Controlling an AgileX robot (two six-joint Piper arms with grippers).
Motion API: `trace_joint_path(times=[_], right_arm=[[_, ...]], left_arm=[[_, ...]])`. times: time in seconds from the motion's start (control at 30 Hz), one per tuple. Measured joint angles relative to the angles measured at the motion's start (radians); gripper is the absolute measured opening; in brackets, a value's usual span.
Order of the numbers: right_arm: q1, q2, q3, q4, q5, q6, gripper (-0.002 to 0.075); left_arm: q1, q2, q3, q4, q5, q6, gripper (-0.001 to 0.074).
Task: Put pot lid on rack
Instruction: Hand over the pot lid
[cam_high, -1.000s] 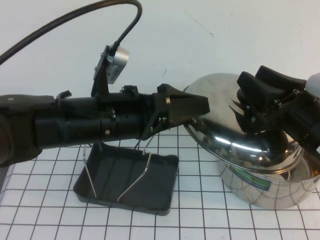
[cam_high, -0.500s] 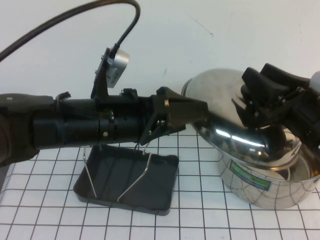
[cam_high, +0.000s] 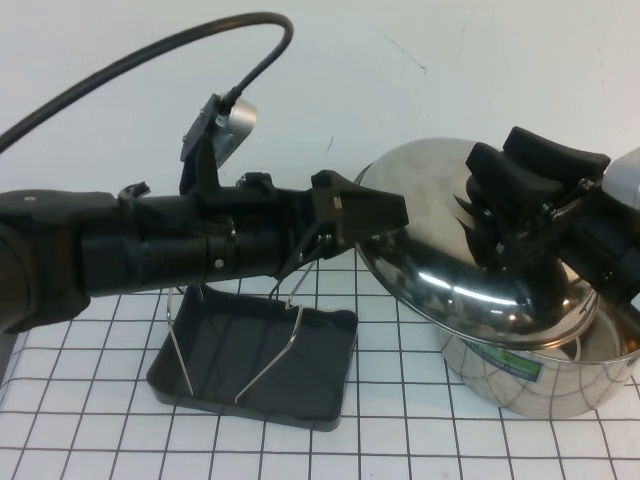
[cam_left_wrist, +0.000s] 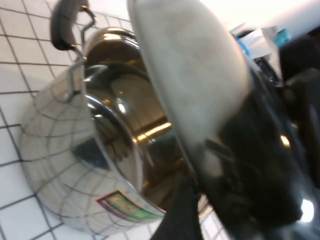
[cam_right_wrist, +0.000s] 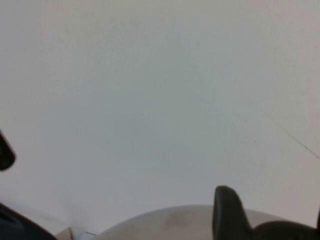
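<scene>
The rack's wire supports (cam_high: 269, 372) stand up with a gap between them. So the pot lid (cam_high: 432, 232) will stand on its edge when I lower it in.
The shiny domed pot lid (cam_high: 440, 270) hangs tilted above the steel pot (cam_high: 540, 375) at the right. My right gripper (cam_high: 500, 215) is shut on the lid's top centre, and its fingers hide the knob. My left gripper (cam_high: 395, 215) reaches in from the left, open, with its tips at the lid's left rim. In the left wrist view the lid (cam_left_wrist: 195, 75) stands edge-on over the pot (cam_left_wrist: 70, 150). The dark grey rack (cam_high: 325, 345) with its wire supports (cam_high: 268, 368) sits on the table under the left arm. The right wrist view shows one finger (cam_right_wrist: 227, 212) over the pale lid (cam_right_wrist: 170, 222).
The pot carries a green label (cam_high: 505, 362) and a black side handle (cam_left_wrist: 64, 25). A black cable (cam_high: 150, 55) arcs over the left arm. The table has a grid-lined mat (cam_high: 400, 440) in front and a plain white surface behind.
The lid and my right gripper have shifted slightly left. My left gripper has drawn back a little to the left and stayed open.
</scene>
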Motion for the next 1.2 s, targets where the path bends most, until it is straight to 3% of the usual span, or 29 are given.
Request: trace_joint_path(times=[0.53, 0.7, 0.87, 0.97, 1.07, 1.1, 1.2], right_arm=[[0.0, 0.0, 0.0, -0.062, 0.03, -0.02, 0.0336], [0.0, 0.0, 0.0, -0.065, 0.006, -0.014, 0.0336], [0.0, 0.0, 0.0, -0.065, -0.009, -0.012, 0.0336], [0.0, 0.0, 0.0, -0.068, 0.004, -0.012, 0.0336], [0.0, 0.0, 0.0, -0.07, -0.008, 0.004, 0.0337], [0.0, 0.0, 0.0, -0.07, -0.008, 0.004, 0.0346], [0.0, 0.0, -0.002, -0.07, -0.017, 0.0, 0.0425]], left_arm=[[0.0, 0.11, -0.021, -0.032, 0.057, 0.023, 0.0573], [0.0, 0.119, -0.083, -0.021, 0.054, 0.023, 0.0532], [0.0, 0.119, -0.129, -0.012, 0.052, 0.023, 0.0426], [0.0, 0.119, -0.136, -0.026, 0.079, 0.022, 0.0281], [0.0, 0.121, -0.138, -0.036, 0.113, 0.021, 0.0254], [0.0, 0.121, -0.138, -0.036, 0.116, 0.021, 0.0249], [0.0, 0.123, -0.14, -0.05, 0.131, 0.022, 0.0124]])
